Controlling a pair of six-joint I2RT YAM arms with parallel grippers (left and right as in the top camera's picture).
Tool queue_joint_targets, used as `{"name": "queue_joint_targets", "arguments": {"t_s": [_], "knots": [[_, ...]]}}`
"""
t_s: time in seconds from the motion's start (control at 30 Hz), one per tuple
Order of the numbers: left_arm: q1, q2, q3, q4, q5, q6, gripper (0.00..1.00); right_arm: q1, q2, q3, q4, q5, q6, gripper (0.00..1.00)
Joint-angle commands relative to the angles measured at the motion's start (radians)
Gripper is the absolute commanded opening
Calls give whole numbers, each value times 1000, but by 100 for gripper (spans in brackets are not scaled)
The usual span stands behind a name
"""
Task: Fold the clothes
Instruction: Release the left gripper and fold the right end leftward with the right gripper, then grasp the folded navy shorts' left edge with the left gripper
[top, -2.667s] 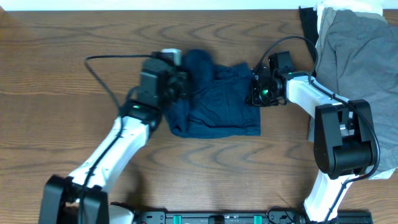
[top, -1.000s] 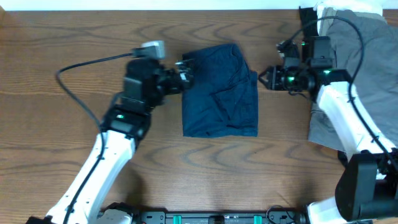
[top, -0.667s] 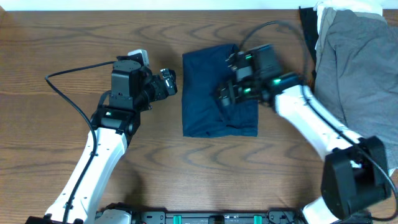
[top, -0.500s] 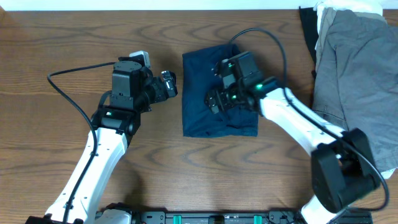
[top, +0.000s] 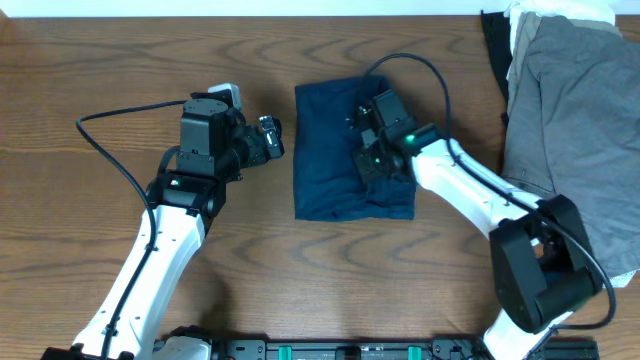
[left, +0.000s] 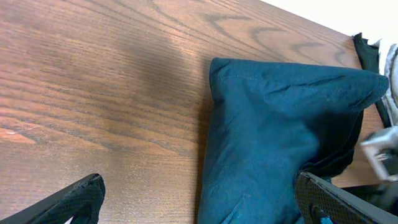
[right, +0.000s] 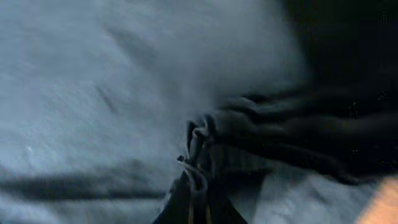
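Note:
The layers are lying doubled under a thick rounded fold (left: 289, 71), so I expect the navy shorts (left: 264, 140) to hold together as one soft bundle when I carry them.
The clothes (top: 330, 150), a pair of dark navy shorts, lie folded into a rough rectangle at the table's middle. My right gripper (top: 367, 166) rests on their right half. In the right wrist view it (right: 198, 190) is shut, pinching a small raised fold of the navy cloth (right: 93, 93). My left gripper (top: 272, 140) hovers just left of the shorts, jaws wide open and empty. In the left wrist view its fingertips (left: 87, 190) frame the shorts' left edge (left: 280, 124), apart from the cloth.
A light grey garment (top: 570, 110) covers the table's right side, with white cloth (top: 560, 12) and a black strip (top: 493, 40) at its top. The left arm's black cable (top: 110, 150) loops over the brown wooden table (top: 100, 60).
The right arm swung in from the right onto the shorts and its jaws closed on a fold. The left gripper drew back slightly to the left, opening wide.

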Motion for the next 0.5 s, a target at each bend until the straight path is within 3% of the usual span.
{"name": "queue_joint_targets", "arguments": {"t_s": [0.0, 0.47], "knots": [[5, 5, 11, -12, -10, 14, 98, -53, -26, 17, -56, 31, 73, 1], [4, 64, 10, -68, -8, 14, 98, -159, -6, -121, -48, 28, 143, 1]]}}
